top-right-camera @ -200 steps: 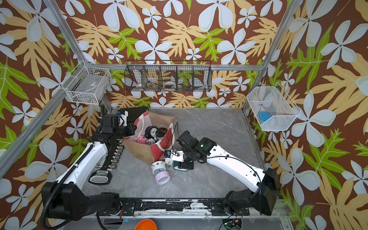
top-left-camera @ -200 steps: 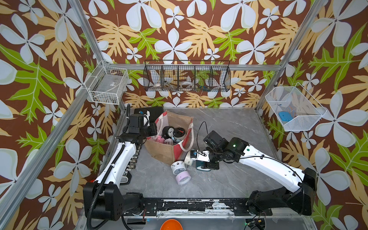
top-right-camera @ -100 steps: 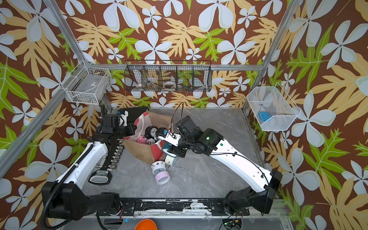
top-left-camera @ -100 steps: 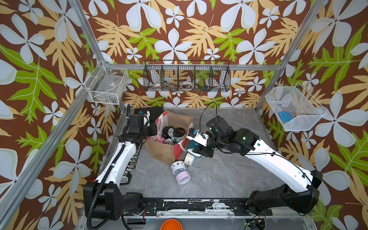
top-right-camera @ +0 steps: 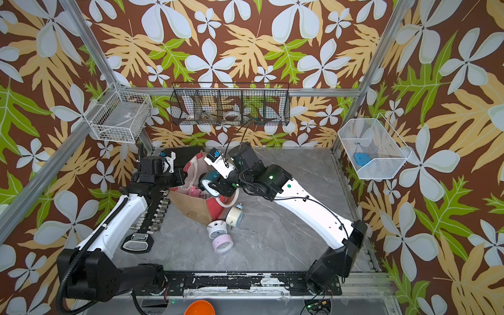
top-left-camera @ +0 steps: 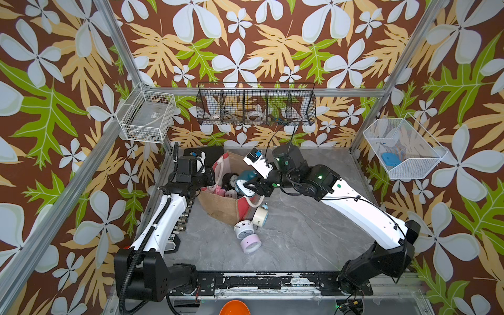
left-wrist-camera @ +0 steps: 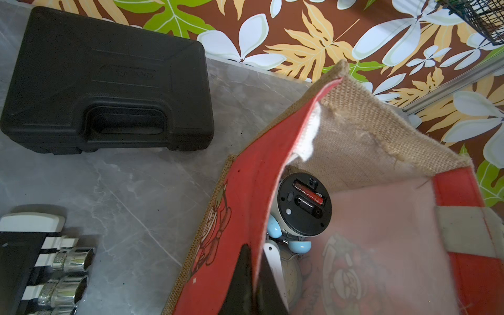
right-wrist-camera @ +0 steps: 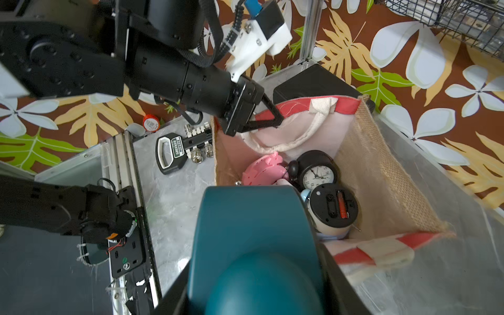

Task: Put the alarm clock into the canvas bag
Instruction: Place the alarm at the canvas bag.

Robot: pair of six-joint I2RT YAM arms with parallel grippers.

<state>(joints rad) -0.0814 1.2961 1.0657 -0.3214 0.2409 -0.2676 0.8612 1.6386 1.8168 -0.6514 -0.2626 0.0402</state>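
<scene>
I should go on lowering the teal clock with my right gripper until it rests beside the pink clock [top-right-camera: 194,191], because my left gripper holds the canvas bag's opening [top-left-camera: 233,168] open below it.
The canvas bag [top-left-camera: 221,210] [top-right-camera: 191,207] stands open at the table's back left, red panels and burlap sides. My left gripper [top-left-camera: 211,177] [left-wrist-camera: 253,261] is shut on the rim of its red panel [left-wrist-camera: 245,204] and holds the mouth open. My right gripper [top-left-camera: 249,188] [right-wrist-camera: 253,286] is shut on a teal alarm clock [top-left-camera: 245,181] [right-wrist-camera: 251,231], which hangs over the near edge of the bag's mouth. Inside the bag lie a pink clock [right-wrist-camera: 261,169], a black clock [right-wrist-camera: 317,171] and a clock showing its black back [left-wrist-camera: 302,204].
Three clocks lie on the table by the bag's front corner: cream [top-left-camera: 260,215], white [top-left-camera: 244,229] and lilac [top-left-camera: 251,244]. A black plastic case [left-wrist-camera: 109,81] sits behind the bag and a socket rail [top-left-camera: 185,218] to its left. Wire baskets hang on the walls.
My right arm has lifted the teal alarm clock from the table beside the bag, up and back over the bag's mouth. The left arm has held still.
</scene>
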